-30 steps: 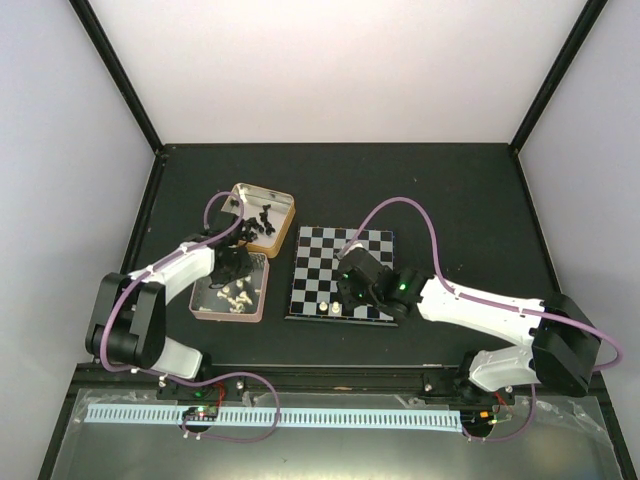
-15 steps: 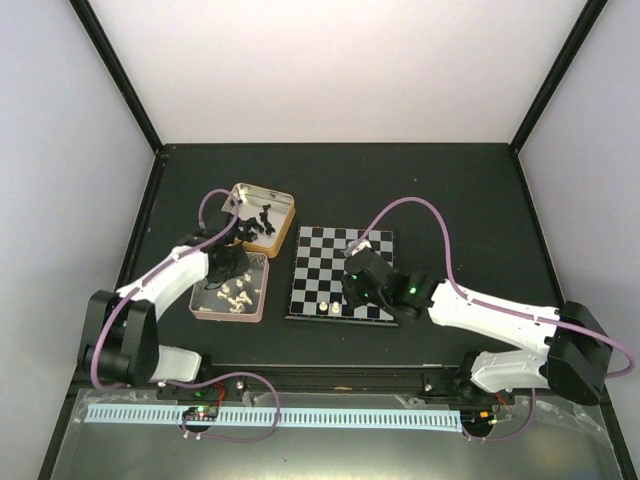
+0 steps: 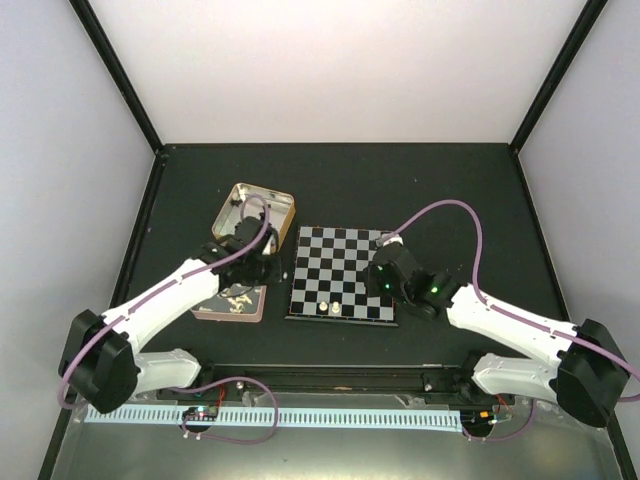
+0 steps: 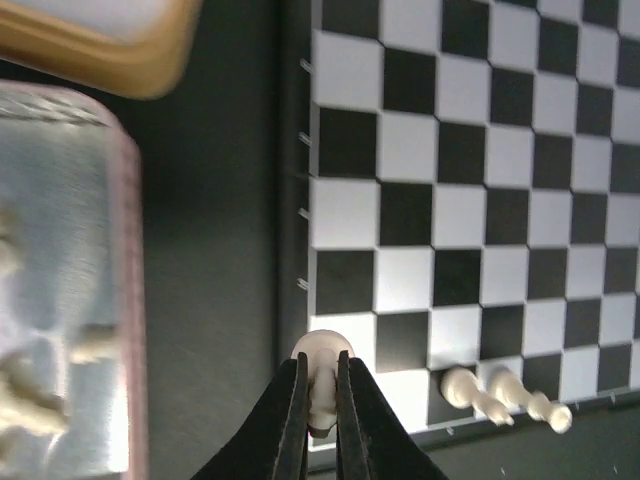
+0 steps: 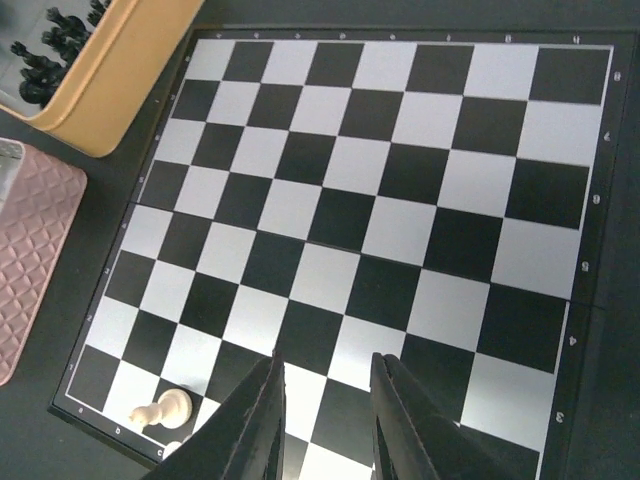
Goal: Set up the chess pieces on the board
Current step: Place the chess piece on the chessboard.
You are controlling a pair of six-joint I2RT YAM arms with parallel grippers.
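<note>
The cream-white piece (image 4: pixel 322 345) hangs base-down, with the white square (image 4: pixel 403 396) beside the standing pieces free, so my left gripper should keep going there until the cream-white piece's base rests.
The board (image 3: pixel 340 262) lies mid-table with two cream-white pieces (image 3: pixel 329 308) standing on its near row. My left gripper (image 3: pixel 270 272) is shut on a cream-white piece (image 4: pixel 322 362) and holds it over the board's near-left corner (image 4: pixel 345 300). The two standing pieces also show in the left wrist view (image 4: pixel 500 395). My right gripper (image 5: pixel 325 395) is open and empty above the board's right side (image 5: pixel 400 200), with two white pieces (image 5: pixel 160 408) to its left. In the top view the right gripper (image 3: pixel 380 270) hangs over the board's right side.
A gold tin (image 3: pixel 278 205) stands behind the board's left side, holding black pieces (image 5: pixel 45 50). A pink tin (image 3: pixel 205 308) with several white pieces (image 4: pixel 30 410) sits left of the board, partly under my left arm. White walls ring the table.
My left gripper has left the pink tin and moved right to the board's left edge with a white piece in it. My right gripper has drawn back to the right across the board.
</note>
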